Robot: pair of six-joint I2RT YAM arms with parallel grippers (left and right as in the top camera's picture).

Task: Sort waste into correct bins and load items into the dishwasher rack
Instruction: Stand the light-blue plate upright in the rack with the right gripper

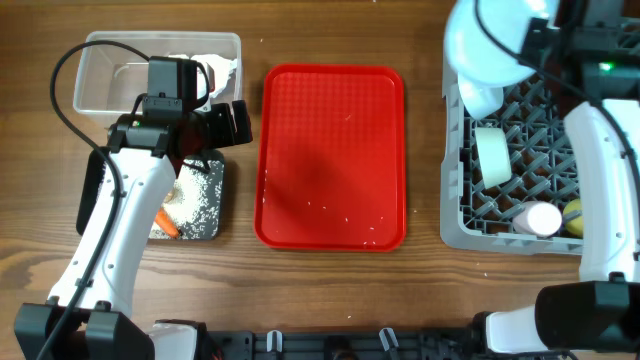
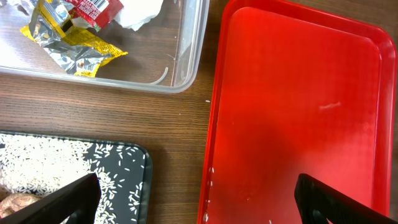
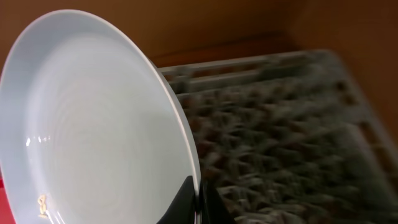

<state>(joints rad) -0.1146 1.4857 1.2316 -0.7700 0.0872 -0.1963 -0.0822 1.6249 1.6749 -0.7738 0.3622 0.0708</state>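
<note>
Next, my right gripper moves the plate over the rack's free pegs (image 1: 537, 113) beside the bowls and lowers it, because the plate is hanging past the rack's edge (image 1: 459, 80) above a bowl.
My right gripper (image 3: 196, 202) is shut on the rim of the round light-blue plate (image 3: 93, 124) and holds it tilted above the far left corner of the grey dishwasher rack (image 3: 286, 130). From overhead the plate (image 1: 485, 45) hangs over the rack (image 1: 455, 215), which holds two bowls (image 1: 490, 155), a pink cup (image 1: 543, 220) and a yellow cup (image 1: 576, 212). My left gripper (image 2: 196, 205) is open and empty, above the gap between the black tray (image 2: 144, 168) and the red tray. The black tray holds rice (image 2: 50, 158), a brown lump (image 2: 13, 202) and a carrot piece (image 1: 168, 222). The clear tub (image 2: 189, 62) holds wrappers (image 2: 74, 40) and a napkin (image 2: 140, 12).
The flat red tray (image 1: 333, 150) lies in the middle of the table with a few stray rice grains (image 1: 345, 220) near its front edge. The left arm's cable loops over the clear tub (image 1: 100, 70).
</note>
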